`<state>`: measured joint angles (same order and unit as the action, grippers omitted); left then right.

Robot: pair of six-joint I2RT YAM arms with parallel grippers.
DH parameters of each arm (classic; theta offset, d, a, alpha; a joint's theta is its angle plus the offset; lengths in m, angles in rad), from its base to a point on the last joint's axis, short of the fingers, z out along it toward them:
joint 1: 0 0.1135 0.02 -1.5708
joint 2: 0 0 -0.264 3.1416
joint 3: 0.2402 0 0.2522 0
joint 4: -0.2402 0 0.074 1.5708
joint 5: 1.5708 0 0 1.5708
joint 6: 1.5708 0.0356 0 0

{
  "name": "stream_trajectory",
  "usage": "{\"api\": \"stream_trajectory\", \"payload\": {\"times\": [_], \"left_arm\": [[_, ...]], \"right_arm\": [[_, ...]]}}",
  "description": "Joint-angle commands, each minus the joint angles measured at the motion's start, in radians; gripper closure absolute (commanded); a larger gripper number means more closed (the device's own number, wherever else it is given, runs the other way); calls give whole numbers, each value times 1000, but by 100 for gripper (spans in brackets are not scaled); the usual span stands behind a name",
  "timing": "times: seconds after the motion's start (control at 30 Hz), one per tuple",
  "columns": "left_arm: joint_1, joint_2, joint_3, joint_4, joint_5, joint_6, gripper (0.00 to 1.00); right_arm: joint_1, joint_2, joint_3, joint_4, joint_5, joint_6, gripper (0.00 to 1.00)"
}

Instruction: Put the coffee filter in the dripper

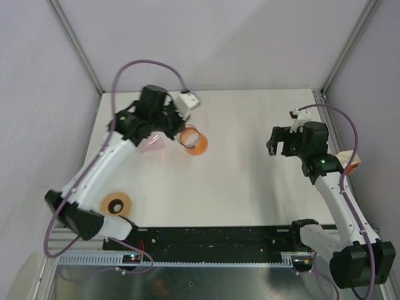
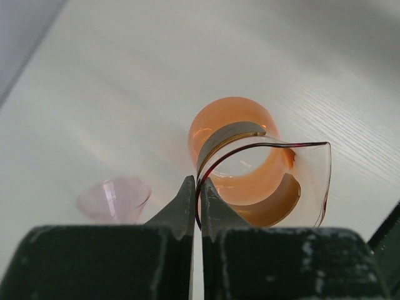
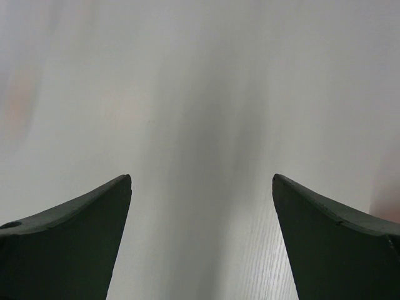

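I go on moving the orange cup with my left gripper toward the clear middle of the table until the cup's base stands flat. The cup is base down, and the fingers pinch its rim.
The dripper, a translucent orange funnel cup, is held over the table, near its middle. In the left wrist view the dripper is tilted, its rim towards the camera and its round base away. My left gripper is shut on the dripper's thin rim, which sits between the fingertips. The coffee filter, a pale-pink paper cone, lies on the table just left of the dripper and below the left wrist; it also shows in the left wrist view. My right gripper is open and empty over bare table.
A round tan disc with a black ring at its centre lies near the left arm's base. A white-and-orange packet shows at the right edge behind the right arm. Walls and frame posts close off the back and sides.
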<state>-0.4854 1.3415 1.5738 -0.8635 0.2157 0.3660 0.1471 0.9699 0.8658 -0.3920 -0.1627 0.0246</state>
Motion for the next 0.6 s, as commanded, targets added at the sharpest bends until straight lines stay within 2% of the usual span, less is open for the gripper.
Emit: {"api": "stream_trajectory", "payload": {"times": [0.0, 0.1, 0.27, 0.57], "left_arm": [[-133, 160, 50, -6, 26, 16, 100], [-189, 268, 93, -5, 49, 42, 100], [-212, 423, 159, 10, 77, 92, 100], [-212, 526, 126, 55, 97, 104, 100]], "right_arm": [[-52, 23, 36, -42, 1, 64, 1], [-57, 32, 36, -38, -11, 66, 1], [-57, 33, 36, -33, -37, 63, 1], [-55, 56, 36, -27, -69, 65, 1]]}}
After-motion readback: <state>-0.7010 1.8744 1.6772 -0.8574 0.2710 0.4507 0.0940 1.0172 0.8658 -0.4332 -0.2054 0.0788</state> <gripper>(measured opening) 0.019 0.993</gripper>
